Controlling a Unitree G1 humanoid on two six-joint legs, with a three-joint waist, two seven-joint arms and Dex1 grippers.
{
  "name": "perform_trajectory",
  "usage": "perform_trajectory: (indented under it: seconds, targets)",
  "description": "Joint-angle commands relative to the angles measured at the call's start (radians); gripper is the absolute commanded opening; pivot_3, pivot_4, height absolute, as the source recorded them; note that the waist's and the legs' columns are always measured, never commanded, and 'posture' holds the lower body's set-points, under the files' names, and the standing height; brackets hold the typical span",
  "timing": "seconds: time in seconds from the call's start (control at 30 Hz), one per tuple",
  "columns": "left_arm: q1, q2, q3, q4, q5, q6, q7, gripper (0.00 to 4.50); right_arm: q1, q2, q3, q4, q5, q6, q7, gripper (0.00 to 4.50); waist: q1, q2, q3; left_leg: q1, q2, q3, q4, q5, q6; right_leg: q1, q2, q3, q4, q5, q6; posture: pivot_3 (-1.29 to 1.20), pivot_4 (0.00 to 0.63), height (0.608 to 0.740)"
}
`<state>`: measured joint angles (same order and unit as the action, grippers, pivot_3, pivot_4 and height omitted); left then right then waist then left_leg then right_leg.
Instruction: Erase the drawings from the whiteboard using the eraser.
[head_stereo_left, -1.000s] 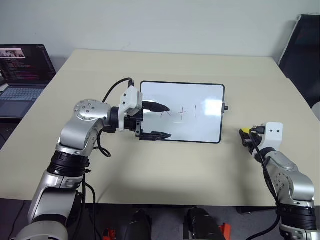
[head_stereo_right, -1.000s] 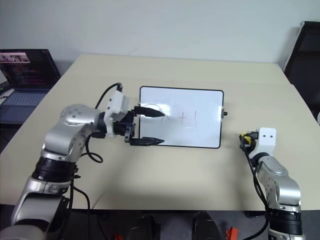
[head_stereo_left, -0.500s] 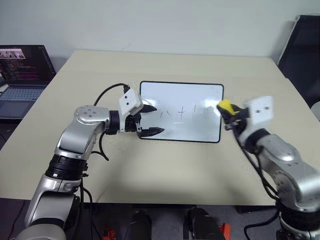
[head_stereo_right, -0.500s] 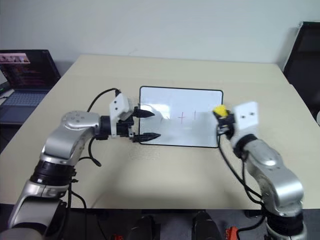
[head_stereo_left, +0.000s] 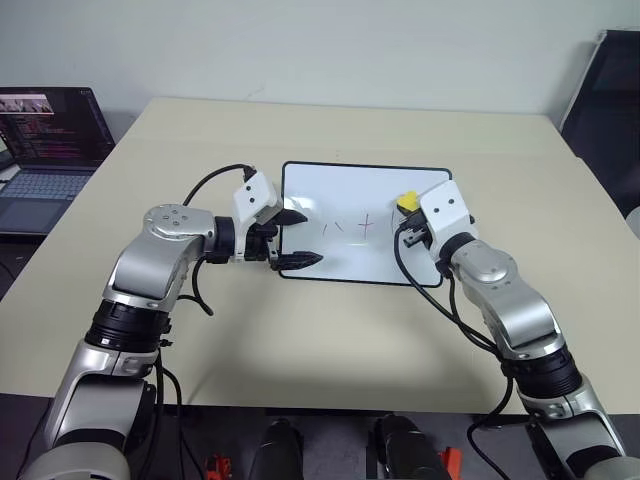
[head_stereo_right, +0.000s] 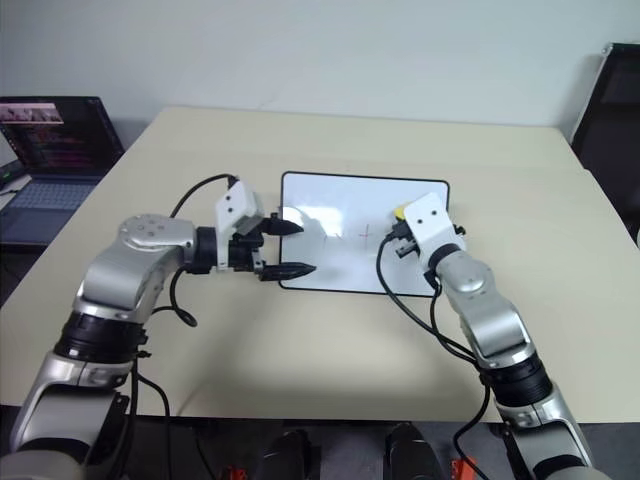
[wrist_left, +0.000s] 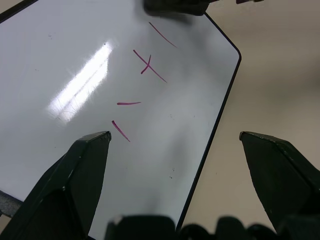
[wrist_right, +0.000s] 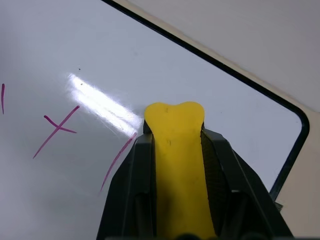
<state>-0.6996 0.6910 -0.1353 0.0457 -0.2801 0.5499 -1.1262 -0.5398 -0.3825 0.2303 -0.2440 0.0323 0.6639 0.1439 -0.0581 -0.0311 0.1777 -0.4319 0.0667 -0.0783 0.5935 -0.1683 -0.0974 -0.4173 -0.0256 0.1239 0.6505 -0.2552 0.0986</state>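
The red line (wrist_right: 119, 160) is next to the eraser's tip, toward the plus, so the robot's right gripper should first pull the eraser back over the line (wrist_right: 104, 183) and then wipe the plus.
The whiteboard (head_stereo_left: 345, 190) lies flat in the middle of the table. On it are the drawings: red caret strokes (wrist_left: 128, 103), a plus (wrist_left: 148, 65) and a line (wrist_right: 118, 155). My right gripper (head_stereo_left: 410, 217) hovers over the board's right part, shut on the yellow eraser (wrist_right: 175, 150). The eraser's tip is right beside the red line. My left gripper (head_stereo_left: 306, 238) is open at the board's front left corner. One of its fingers (wrist_left: 85, 170) is over the white surface, the other is past the black frame over the table.
The beige table (head_stereo_left: 300, 340) has bare room all around the board. An open laptop (head_stereo_left: 45, 140) stands off the table's left side. A black screen (head_stereo_left: 610, 90) stands at the far right.
My right arm has swung left and up from the table's right side to over the board, carrying the eraser. The left gripper has drawn back slightly toward the board's left edge and turned.
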Motion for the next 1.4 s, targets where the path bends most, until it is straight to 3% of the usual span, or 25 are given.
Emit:
perform_trajectory:
  seconds: [0.03, 0.4, 0.77, 1.1, 1.4]
  targets:
    - [-0.011, 0.009, 0.001, -0.045, -0.006, 0.008, -0.006, 4.50, -0.021, 0.002, 0.020, -0.011, -0.035, -0.026, 0.039, 0.91, 0.000, 0.000, 0.000, 0.000, 0.000, 0.000, 0.000, 0.000, 0.000, 0.000, 0.000, 0.000, 0.000, 0.000, 0.000, 0.00, 0.150, 0.740]
    - [-0.003, 0.009, 0.004, -0.039, -0.003, -0.001, -0.003, 4.50, 0.080, -0.054, 0.081, -0.072, -0.084, 0.108, 0.165, 0.89, 0.000, 0.000, 0.000, 0.001, 0.000, -0.001, 0.003, 0.000, 0.000, 0.001, 0.000, 0.000, 0.003, -0.001, -0.001, 0.00, 0.150, 0.740]
    - [0.031, 0.022, 0.017, -0.053, -0.007, -0.006, 0.005, 4.50, -0.041, 0.007, 0.046, 0.001, -0.140, 0.026, 0.138, 0.89, -0.004, 0.000, 0.000, 0.001, 0.000, -0.001, 0.013, 0.001, 0.001, 0.000, 0.002, 0.001, 0.012, -0.002, -0.006, 0.00, 0.150, 0.740]
    - [0.045, 0.043, 0.036, -0.040, -0.006, -0.005, 0.014, 4.50, 0.062, -0.067, 0.086, -0.100, -0.136, 0.157, 0.265, 0.88, 0.000, 0.000, 0.000, 0.000, 0.000, -0.001, 0.012, 0.001, 0.001, -0.002, 0.002, 0.001, 0.012, -0.003, -0.006, 0.00, 0.150, 0.740]
    - [0.056, 0.083, 0.073, -0.004, 0.000, -0.005, 0.030, 4.50, 0.048, 0.013, 0.024, -0.142, -0.071, -0.036, 0.284, 0.88, -0.006, 0.000, 0.000, 0.000, 0.000, -0.001, 0.013, 0.001, 0.002, -0.002, 0.002, 0.002, 0.013, -0.001, -0.007, 0.00, 0.150, 0.740]
